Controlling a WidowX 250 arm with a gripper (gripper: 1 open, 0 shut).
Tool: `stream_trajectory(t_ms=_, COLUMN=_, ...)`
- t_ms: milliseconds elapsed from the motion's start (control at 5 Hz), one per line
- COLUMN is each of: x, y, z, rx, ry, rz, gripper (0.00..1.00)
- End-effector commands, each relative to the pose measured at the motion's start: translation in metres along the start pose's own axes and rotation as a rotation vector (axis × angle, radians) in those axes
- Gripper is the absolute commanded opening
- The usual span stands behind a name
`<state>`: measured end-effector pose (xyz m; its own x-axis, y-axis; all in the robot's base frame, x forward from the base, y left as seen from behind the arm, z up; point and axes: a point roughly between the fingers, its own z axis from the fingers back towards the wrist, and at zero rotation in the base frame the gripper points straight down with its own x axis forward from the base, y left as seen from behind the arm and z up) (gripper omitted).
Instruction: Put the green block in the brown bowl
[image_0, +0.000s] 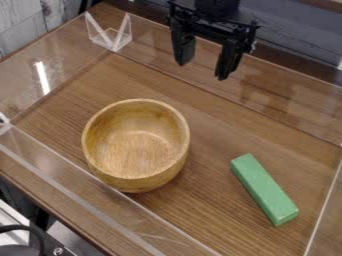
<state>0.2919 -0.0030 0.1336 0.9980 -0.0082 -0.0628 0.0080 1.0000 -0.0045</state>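
I should keep moving my open gripper toward the green block (265, 190), which lies clear of the brown bowl, until the fingers are on either side of its long sides (262, 184), and then close the gripper.
The green block (263, 188) lies flat on the wooden table at the lower right, its long side running diagonally. To its left stands the brown bowl (135, 143), upright and holding nothing. My gripper (203, 57) hangs at the top centre, well above and behind both, pointing down. Its black fingers (227, 55) are spread apart with nothing between them, so it is open.
Low clear acrylic walls (40, 75) fence the table on several sides. A small clear plastic piece (110, 35) stands at the back left. Bare wood (254, 115) lies between the gripper and the block.
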Motion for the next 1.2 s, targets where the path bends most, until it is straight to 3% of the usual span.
stream_trajectory(t_ms=0, x=-0.01, y=-0.018, z=-0.007, rx=-0.028, ry=0.003, rz=0.071, gripper=1.0)
stream_trajectory(t_ms=200, x=-0.027, y=-0.046, z=-0.02, rx=-0.07, ry=0.009, rz=0.172, gripper=1.0)
stream_trajectory(t_ms=600, x=-0.046, y=-0.11, z=-0.04, rx=-0.129, ry=-0.046, rz=0.378, gripper=1.0)
stream_trajectory(t_ms=1000, x=-0.048, y=-0.128, z=-0.065, rx=-0.165, ry=-0.07, rz=0.501, gripper=1.0)
